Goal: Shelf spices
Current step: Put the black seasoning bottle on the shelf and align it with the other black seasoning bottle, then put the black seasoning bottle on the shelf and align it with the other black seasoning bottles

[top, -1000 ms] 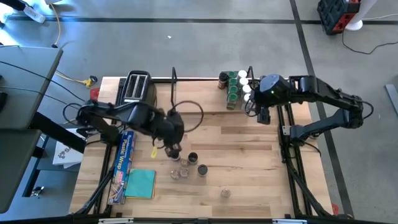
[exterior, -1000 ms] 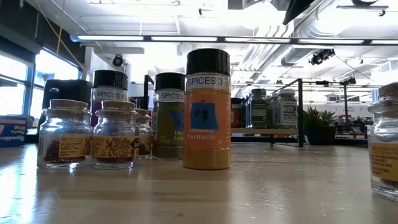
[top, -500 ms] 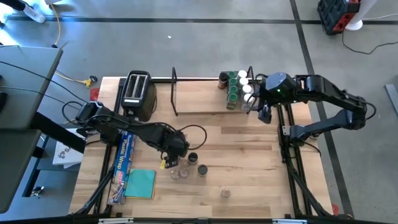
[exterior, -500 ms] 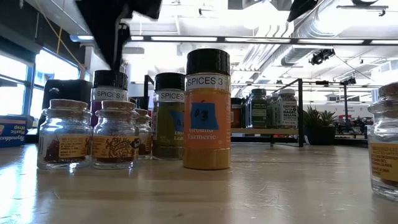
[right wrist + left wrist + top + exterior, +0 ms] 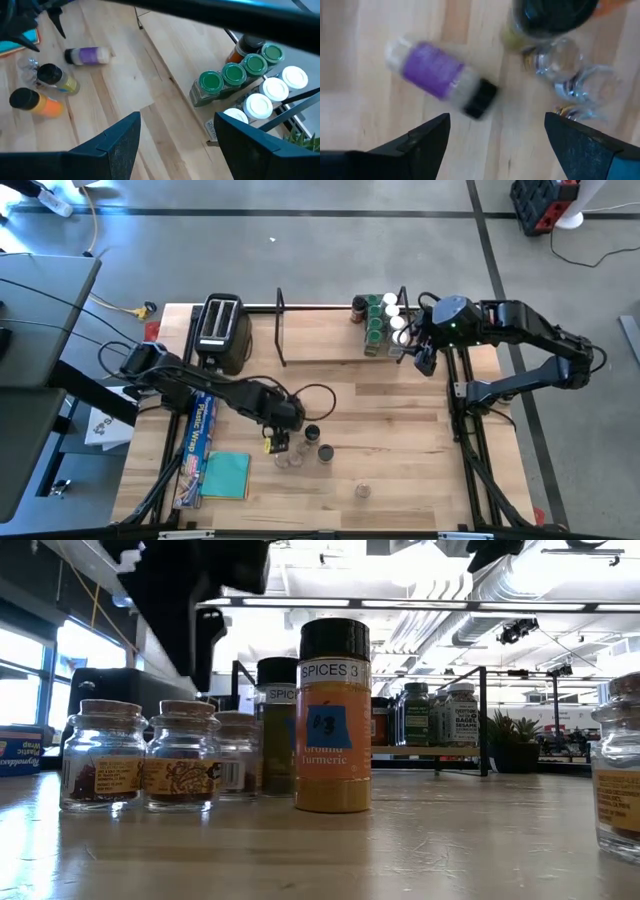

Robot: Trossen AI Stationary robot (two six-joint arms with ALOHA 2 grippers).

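Note:
I can see the purple-labelled jar [image 5: 434, 71] lying clear of the olive jar, with its dark lid toward my fingers. My left gripper keeps moving in until it closes on that lid [image 5: 481, 99].
My left gripper [image 5: 279, 442] [image 5: 496, 120] hangs open, pointing down, just above a cluster of spices near the table's middle. In the cluster stand an orange jar [image 5: 333, 720], an olive jar [image 5: 277, 730] and cork-topped glass jars [image 5: 103, 755]. A purple-labelled jar [image 5: 440, 80] with a dark lid lies on its side on the table beside them, beyond my open fingers. My right gripper [image 5: 425, 360] [image 5: 177, 117] is open and raised near the right end of the shelf [image 5: 320, 345]. Green-lidded jars [image 5: 222, 77] and white-lidded jars [image 5: 275, 90] stand there.
A toaster [image 5: 220, 330] stands at the far left, with a plastic-wrap box [image 5: 200, 440] and a teal cloth [image 5: 227, 475] along the left side. A lone glass jar [image 5: 362, 491] sits near the front edge. A small plant [image 5: 510, 745] stands by the shelf's right end.
My left gripper has come down toward the cluster of jars. The dark-lidded jar that stood behind the glass jars is no longer upright and now lies on its side. My right gripper has rolled a little at the wrist without shifting place.

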